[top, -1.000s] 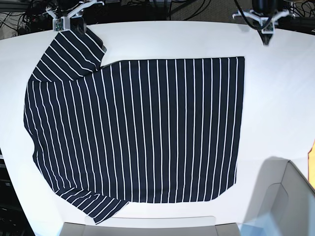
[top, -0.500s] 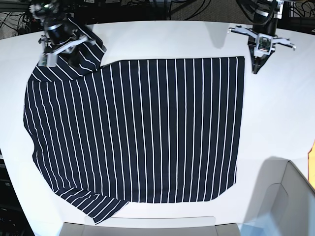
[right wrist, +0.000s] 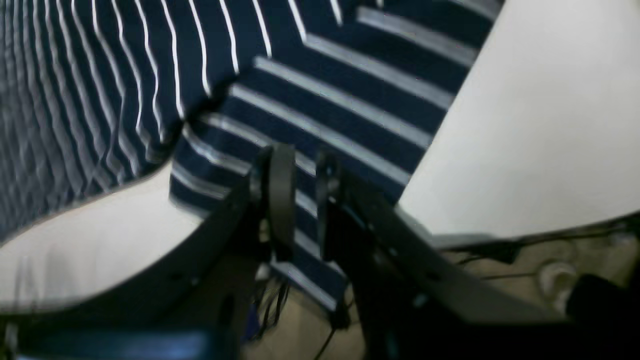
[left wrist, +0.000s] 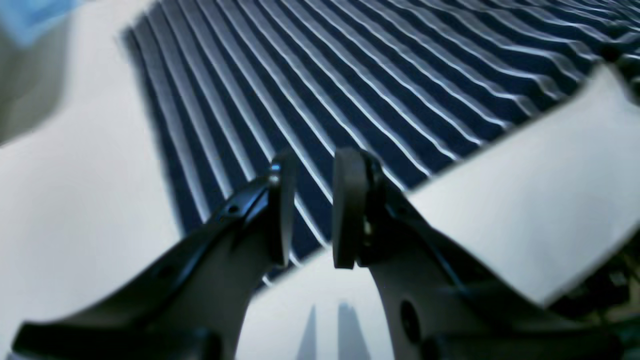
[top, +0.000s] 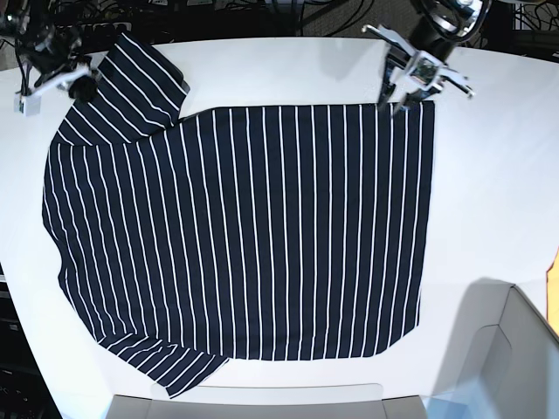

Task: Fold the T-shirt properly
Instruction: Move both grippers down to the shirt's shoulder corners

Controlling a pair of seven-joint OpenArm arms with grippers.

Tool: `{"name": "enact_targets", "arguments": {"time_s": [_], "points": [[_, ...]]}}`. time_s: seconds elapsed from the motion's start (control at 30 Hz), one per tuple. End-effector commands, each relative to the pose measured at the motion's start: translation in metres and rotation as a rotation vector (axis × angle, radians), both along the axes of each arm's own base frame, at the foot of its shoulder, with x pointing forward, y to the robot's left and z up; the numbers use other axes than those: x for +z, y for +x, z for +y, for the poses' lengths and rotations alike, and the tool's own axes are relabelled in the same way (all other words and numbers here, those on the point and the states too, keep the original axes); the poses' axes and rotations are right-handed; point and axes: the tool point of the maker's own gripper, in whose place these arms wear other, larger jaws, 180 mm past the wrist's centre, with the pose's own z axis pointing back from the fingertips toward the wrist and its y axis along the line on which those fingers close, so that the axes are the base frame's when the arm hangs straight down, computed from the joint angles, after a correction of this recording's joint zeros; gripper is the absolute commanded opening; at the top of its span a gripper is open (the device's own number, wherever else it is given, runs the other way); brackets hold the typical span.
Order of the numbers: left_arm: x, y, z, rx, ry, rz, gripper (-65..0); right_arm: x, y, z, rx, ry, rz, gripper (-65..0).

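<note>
The sleeve's striped side (right wrist: 306,219) is under my right gripper, which is inward of the sleeve's edge, so next I move right past the sleeve's edge (right wrist: 398,191) and come in to pinch it.
The T-shirt (top: 244,227), dark navy with thin white stripes, lies spread flat on the white table (top: 498,192), one sleeve (top: 131,87) at the far left. My left gripper (top: 396,99) hovers over the shirt's far right hem corner. In the left wrist view this left gripper (left wrist: 310,210) has its jaws apart with nothing between them, above the hem edge (left wrist: 150,125). My right gripper (top: 80,85) is over the sleeve, inward of the sleeve's edge. In the right wrist view the right gripper (right wrist: 302,200) shows a narrow gap, with the striped sleeve (right wrist: 340,100) beneath it.
A grey bin (top: 502,349) stands at the near right corner and a grey tray edge (top: 244,406) runs along the near side. Cables (top: 262,13) lie behind the table's far edge. An orange object (top: 554,279) shows at the right border.
My left gripper swung left to the shirt's hem corner and opened. My right arm shifted left over the sleeve, and its jaws parted slightly.
</note>
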Motion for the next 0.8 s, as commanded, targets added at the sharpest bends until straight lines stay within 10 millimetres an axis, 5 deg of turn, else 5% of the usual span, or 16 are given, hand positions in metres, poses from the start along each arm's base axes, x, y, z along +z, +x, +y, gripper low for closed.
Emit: {"name": "enact_targets", "arguments": {"time_s": [0.0, 0.2, 0.33, 0.5, 0.77], "points": [[0.008, 0.005, 0.003, 0.006, 0.002, -0.030, -51.1, 0.005, 0.000, 0.000, 0.002, 0.011, -0.027, -56.5], [0.018, 0.029, 0.006, 0.012, 0.015, -0.091, -51.1, -0.011, -0.016, -0.018, -0.016, 0.016, 0.009, -56.4], [0.030, 0.048, 0.005, 0.013, 0.012, -0.156, -52.2, -0.008, -0.006, -0.045, -0.087, -0.075, -0.025, -56.5], [0.064, 0.076, 0.000, -0.004, -0.033, -0.328, -57.5, 0.054, 0.037, -0.071, -0.108, -0.406, -0.206, -56.5], [0.138, 0.134, 0.005, -0.003, -0.041, -0.631, -58.0, 0.122, 0.090, -0.088, -0.061, -0.550, -0.395, -56.6]]}}
